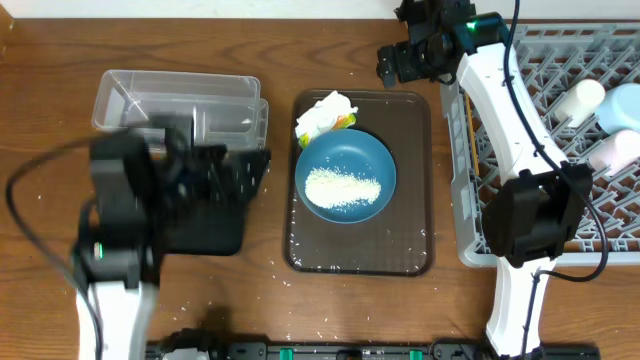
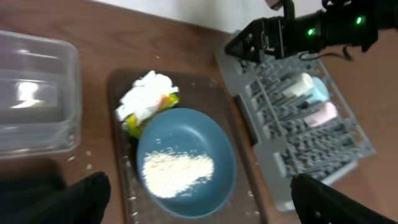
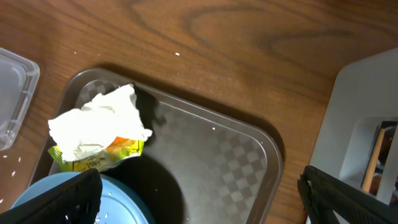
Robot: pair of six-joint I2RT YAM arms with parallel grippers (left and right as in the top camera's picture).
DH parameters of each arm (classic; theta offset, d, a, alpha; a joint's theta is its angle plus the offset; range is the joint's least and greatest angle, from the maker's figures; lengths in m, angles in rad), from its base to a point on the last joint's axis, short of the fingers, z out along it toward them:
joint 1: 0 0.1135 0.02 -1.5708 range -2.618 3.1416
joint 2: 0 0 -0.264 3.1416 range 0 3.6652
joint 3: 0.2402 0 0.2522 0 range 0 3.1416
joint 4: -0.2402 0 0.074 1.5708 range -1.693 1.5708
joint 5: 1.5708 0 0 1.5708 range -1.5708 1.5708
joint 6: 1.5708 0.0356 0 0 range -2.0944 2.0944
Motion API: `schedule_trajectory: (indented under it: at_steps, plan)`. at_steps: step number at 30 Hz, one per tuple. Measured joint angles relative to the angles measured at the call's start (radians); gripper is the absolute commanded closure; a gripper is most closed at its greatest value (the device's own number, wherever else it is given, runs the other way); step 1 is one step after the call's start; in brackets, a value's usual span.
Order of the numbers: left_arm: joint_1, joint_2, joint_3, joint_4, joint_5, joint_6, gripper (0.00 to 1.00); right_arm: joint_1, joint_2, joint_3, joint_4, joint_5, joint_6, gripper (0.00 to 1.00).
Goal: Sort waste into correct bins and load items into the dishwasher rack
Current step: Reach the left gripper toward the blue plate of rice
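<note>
Next, I move my right gripper back to the rack while my left gripper takes the bowl's rim, because my right gripper is hovering over the brown tray beside the rice-filled bowl.
A wide dark blue bowl holding white rice sits on the brown tray. A crumpled white napkin lies over a yellow-green wrapper at the tray's back left; both show in the right wrist view, napkin and wrapper. My left gripper is open and empty, hovering left of the bowl over the black tray. My right gripper is open and empty above the brown tray's back right corner. The clear tub stands at the back left.
The grey dishwasher rack fills the right side and holds a white cup, a pale blue bowl and a pink cup. A wooden chopstick lies along its left wall. Loose rice grains dot the table.
</note>
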Motion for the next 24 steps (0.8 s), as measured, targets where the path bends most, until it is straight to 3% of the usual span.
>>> schedule_trajectory:
  at_steps: [5, 9, 14, 18, 24]
  plan:
    - [-0.024, 0.174, 0.052, 0.093, 0.082, -0.017, 0.05, 0.000, 0.000, 0.000, 0.000, 0.000, 0.000, 0.01]
    - [-0.116, 0.266, 0.056, 0.036, 0.064, -0.022, 0.05, 0.000, 0.000, 0.000, 0.000, -0.001, 0.000, 0.01]
    - [-0.355, 0.322, 0.105, -0.116, -0.188, -0.013, 0.05, 0.000, 0.000, -0.001, 0.016, 0.027, 0.000, 0.01]
    - [-0.520, 0.325, 0.144, -0.088, -0.393, -0.002, 0.05, 0.000, 0.000, -0.002, 0.106, 0.119, 0.000, 0.01]
    - [-0.616, 0.353, 0.147, 0.003, -0.517, 0.001, 0.04, 0.000, 0.001, -0.002, 0.112, 0.182, 0.000, 0.01]
